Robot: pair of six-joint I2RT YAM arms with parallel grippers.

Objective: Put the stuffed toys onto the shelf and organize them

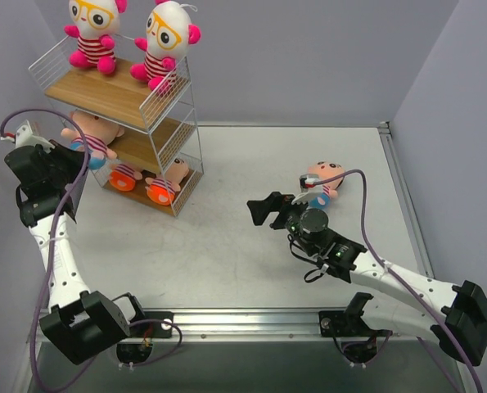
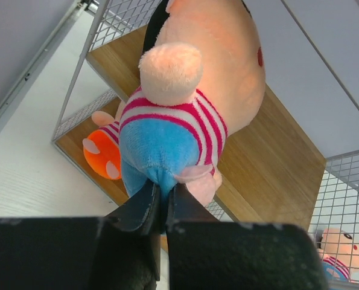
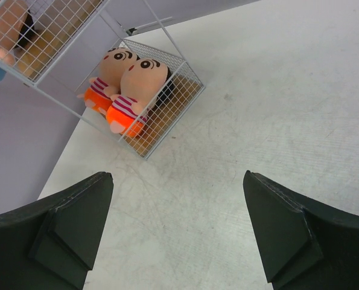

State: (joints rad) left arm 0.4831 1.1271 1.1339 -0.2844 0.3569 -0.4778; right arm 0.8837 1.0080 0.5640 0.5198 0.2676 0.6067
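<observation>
The peach toy's head (image 1: 98, 125) is going in first over the open middle board (image 1: 140, 149), so the robot's left gripper should keep pushing until the toy's blue bottom rests there too, and then let go.
The shelf (image 1: 157, 123) stands at the table's far left. Two white-headed stuffed toys (image 1: 92, 33) (image 1: 165, 41) sit on its top board. Two orange-bottomed toys (image 1: 124, 176) (image 1: 165, 187) lie on the bottom tier (image 3: 173, 103), also seen as a pair (image 3: 131, 90) in the right wrist view. My left gripper (image 2: 164, 202) is shut on the blue bottom of a peach toy (image 2: 185, 90), which leans over the middle board (image 2: 270, 163). Another blue-bottomed toy (image 1: 323, 178) lies on the table behind my right gripper (image 3: 178, 176), which is open and holds nothing.
The table's metal rim (image 1: 403, 188) runs along the right side, with a grey wall behind the shelf. My left arm's purple cable (image 1: 59, 205) loops beside the shelf. Bare tabletop (image 1: 227, 237) lies between the shelf and my right arm.
</observation>
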